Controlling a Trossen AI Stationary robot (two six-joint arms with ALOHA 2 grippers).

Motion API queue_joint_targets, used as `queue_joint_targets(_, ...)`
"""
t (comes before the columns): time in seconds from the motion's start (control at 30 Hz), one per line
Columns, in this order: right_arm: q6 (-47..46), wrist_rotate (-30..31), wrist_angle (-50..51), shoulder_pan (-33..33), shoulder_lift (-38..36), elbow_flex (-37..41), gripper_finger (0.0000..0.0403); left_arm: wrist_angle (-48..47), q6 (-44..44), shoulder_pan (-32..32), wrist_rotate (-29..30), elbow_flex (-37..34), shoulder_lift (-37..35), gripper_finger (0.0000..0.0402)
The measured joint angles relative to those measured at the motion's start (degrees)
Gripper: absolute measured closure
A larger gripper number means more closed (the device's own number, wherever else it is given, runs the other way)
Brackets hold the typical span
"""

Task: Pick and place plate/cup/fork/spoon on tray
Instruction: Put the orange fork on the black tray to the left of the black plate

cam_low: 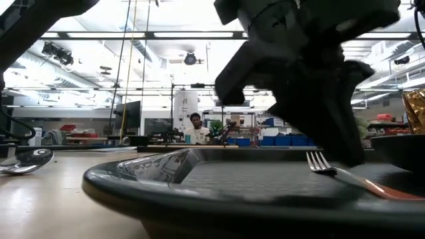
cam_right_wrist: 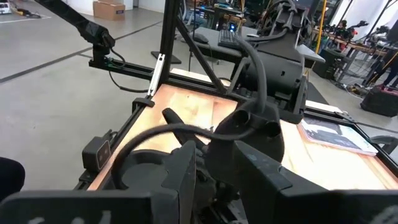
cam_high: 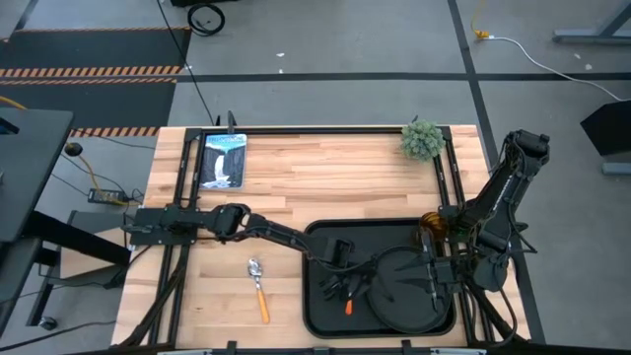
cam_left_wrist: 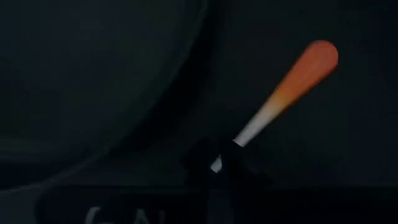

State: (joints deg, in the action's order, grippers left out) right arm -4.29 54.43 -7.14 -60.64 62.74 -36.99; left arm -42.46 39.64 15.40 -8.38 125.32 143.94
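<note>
The fork's orange handle (cam_high: 348, 308) is slanting away from the plate, so my left gripper should grip the pale neck (cam_left_wrist: 254, 126) again and turn the fork straight before leaving it.
My left gripper (cam_high: 340, 281) reaches from the left over the black tray (cam_high: 315, 237) and is open just above the fork (cam_high: 347, 307), whose orange handle (cam_left_wrist: 308, 62) points toward the near edge. The round black plate (cam_high: 399, 286) lies on the tray's right half. My right gripper (cam_high: 432, 281) hangs over the plate's right part with its fingers a little apart; I cannot tell whether it touches the plate. The amber cup (cam_high: 431, 225) stands at the tray's far right corner, half hidden by the right arm. The spoon (cam_high: 258, 286) lies on the table left of the tray. My left gripper is just above the fork's pale neck (cam_left_wrist: 239, 138), between the tines and the orange handle, and does not hold it. The fingers come from above, pointing down, and are just above the fork. The fork lies nearly level on the tray floor, its tines (cam_low: 319, 159) pointing toward the far edge.
A small green plant (cam_high: 422, 139) stands at the table's far right, and a picture card (cam_high: 222, 160) lies at the far left. There is bare wood between them and around the spoon. A person sits far off in the room behind the table.
</note>
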Motion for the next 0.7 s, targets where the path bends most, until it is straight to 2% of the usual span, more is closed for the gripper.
queue_joint_targets(0.27,-0.02,0.00,0.00,0.00,0.00,0.00,0.0289,-3.27,0.54,0.03,1.44,6.79,-0.20,0.0343)
queue_joint_targets(0.57,-0.46,0.00,-0.04,0.00,0.00,0.00,0.0289,-6.97,8.88,0.13,2.21,5.29,0.50,0.0237)
queue_joint_targets(0.7,-0.32,0.00,-0.04,0.00,0.00,0.02,0.0289,-6.59,12.00,0.48,2.14,5.48,0.72,0.0216)
